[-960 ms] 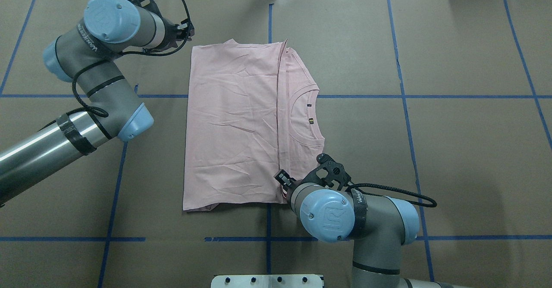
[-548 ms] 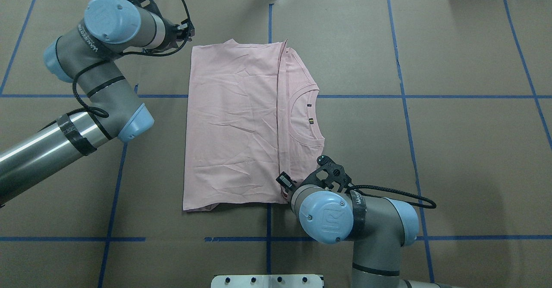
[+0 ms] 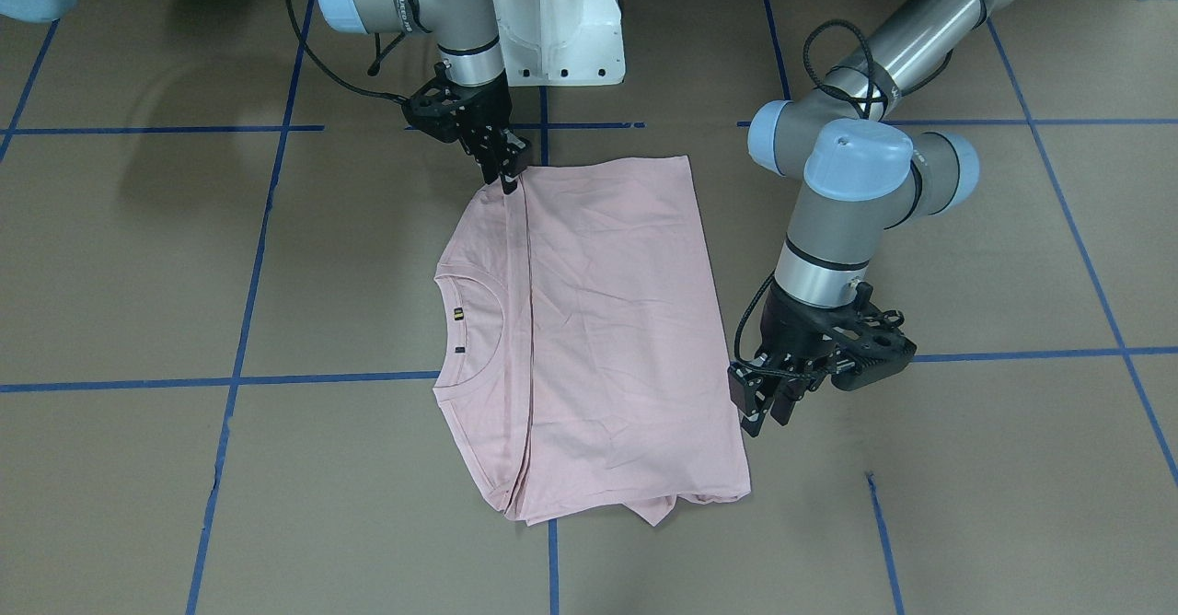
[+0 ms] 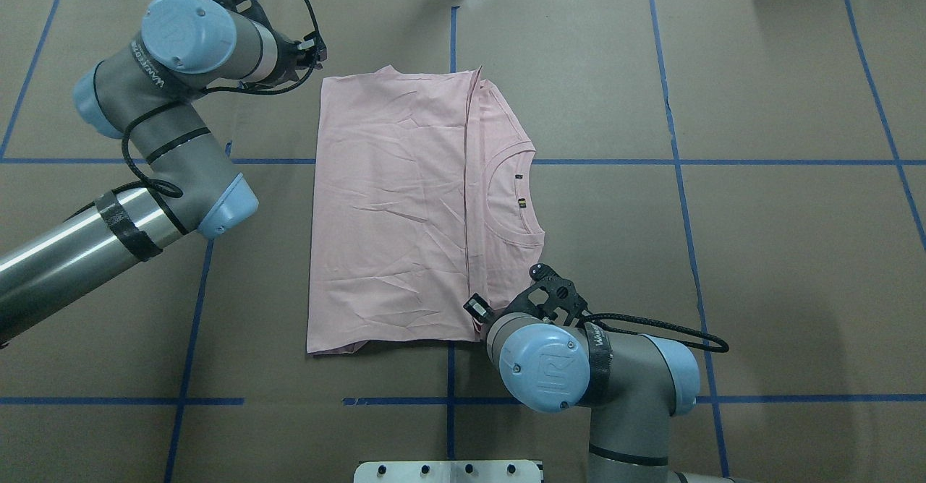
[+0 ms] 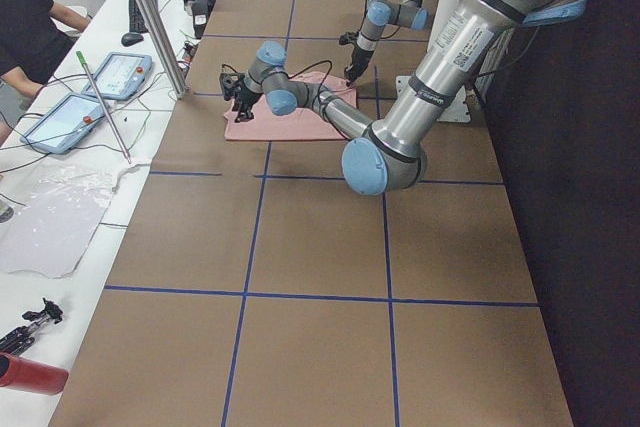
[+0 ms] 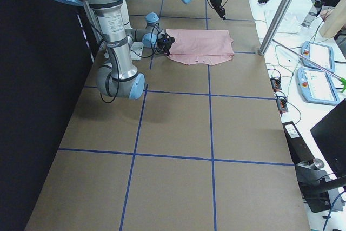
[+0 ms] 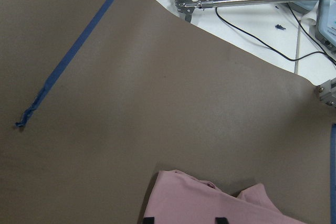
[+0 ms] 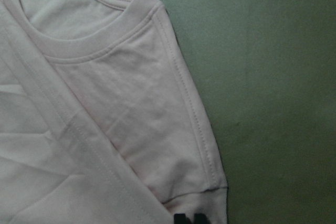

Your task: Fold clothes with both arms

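Observation:
The sleeve end (image 8: 202,204) lies flat beneath the narrow fingers of the robot's right gripper, so that gripper should first open wide across the sleeve and the folded edge (image 8: 155,203) and then pinch.
The pale pink T-shirt (image 4: 391,208) lies folded flat on the brown table, with its ribbed collar (image 4: 506,194) showing on the right and its print hidden. It also shows in the front view (image 3: 598,320). My right gripper (image 3: 506,178) is low at the shirt's corner nearest the robot base. In the right wrist view (image 8: 190,219) its tips stand close together on the sleeve hem, shut on the cloth. My left gripper (image 3: 762,412) hovers open beside the far corner. Its tips stand wide apart in the left wrist view (image 7: 184,219), over the shirt's edge (image 7: 210,205).
The white pedestal base (image 3: 552,17) stands at the table's near edge. Blue tape lines (image 4: 673,161) cross the brown table cover. Beyond the far edge are a metal pole (image 5: 150,17), control tablets (image 5: 120,72), cables and a seated person (image 5: 30,27).
My right arm has shifted slightly toward the robot base, its gripper staying at the shirt's corner. The left arm and the shirt have not visibly moved.

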You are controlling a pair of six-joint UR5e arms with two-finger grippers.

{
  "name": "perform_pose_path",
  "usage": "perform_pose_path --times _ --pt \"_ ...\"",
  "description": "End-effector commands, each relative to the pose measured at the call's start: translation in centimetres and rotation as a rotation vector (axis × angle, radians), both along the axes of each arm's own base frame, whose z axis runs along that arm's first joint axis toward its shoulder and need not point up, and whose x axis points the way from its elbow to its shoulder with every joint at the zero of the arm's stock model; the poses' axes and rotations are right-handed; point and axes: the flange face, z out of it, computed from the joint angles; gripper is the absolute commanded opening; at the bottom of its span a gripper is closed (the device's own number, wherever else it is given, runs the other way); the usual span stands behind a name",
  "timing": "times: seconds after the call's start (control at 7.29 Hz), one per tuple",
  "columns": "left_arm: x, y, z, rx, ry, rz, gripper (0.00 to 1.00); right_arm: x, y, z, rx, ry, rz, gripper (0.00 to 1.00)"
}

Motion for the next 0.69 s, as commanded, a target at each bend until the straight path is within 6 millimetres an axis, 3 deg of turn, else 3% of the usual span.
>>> perform_pose_path --times 0.0,0.27,0.41,0.55 --pt "0.0 0.0 0.0 0.000 0.000 0.000 0.50 -0.1 0.1 -0.1 0.000 0.000 -0.001 0.00" --pt "0.0 0.0 0.0 0.000 0.000 0.000 0.50 0.2 0.1 -0.1 0.000 0.000 -0.001 0.00" --pt "0.0 0.0 0.0 -0.004 0.004 -0.003 0.50 0.3 0.0 -1.3 0.000 0.031 -0.004 0.00" --pt "0.1 0.1 0.0 -0.018 0.014 -0.012 0.50 0.4 0.0 -1.5 0.002 0.044 -0.008 0.50"
